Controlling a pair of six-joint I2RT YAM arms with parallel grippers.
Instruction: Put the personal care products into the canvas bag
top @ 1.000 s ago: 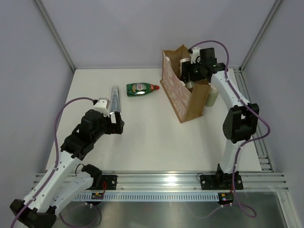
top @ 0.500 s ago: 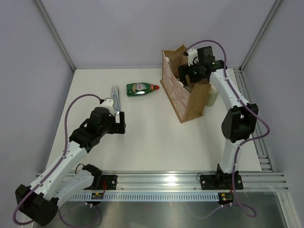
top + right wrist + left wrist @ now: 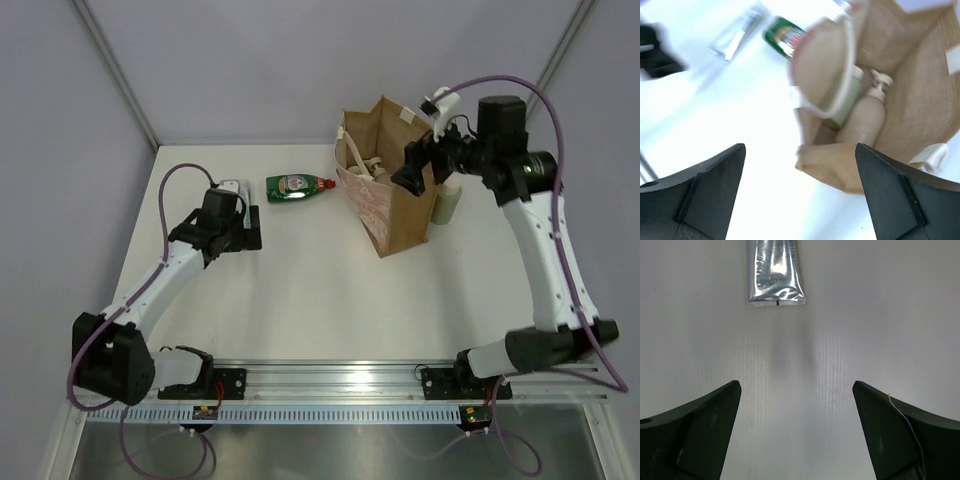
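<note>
Next, I pick up the tube (image 3: 776, 276) with my left gripper and pass it to my right gripper, because the silvery tube (image 3: 245, 203) lies far from the canvas bag and my right gripper.
The canvas bag (image 3: 385, 215) stands upright at the back right, mouth open. My right gripper (image 3: 414, 168) hovers open above its right rim, holding nothing. In the right wrist view the bag (image 3: 920, 75) holds a beige pump bottle (image 3: 867, 115) and a pale bottle (image 3: 846, 95) beside it, with my open right gripper (image 3: 800, 146) over the near rim. A green bottle (image 3: 298, 186) with a red cap lies left of the bag. My left gripper (image 3: 796, 385) is open just short of the silvery tube (image 3: 776, 272). From above, the left gripper (image 3: 243, 228) hides the tube.
A cream bottle (image 3: 447, 202) stands on the table just right of the bag. White loop handles (image 3: 842, 75) hang across the bag's mouth. The green bottle (image 3: 782, 36) and the tube (image 3: 737, 32) lie on the white table (image 3: 300, 290). Grey walls close off three sides.
The right gripper has opened, risen out of the bag and pulled back to the right. The left arm has reached away from its base until its open gripper stands over the tube.
</note>
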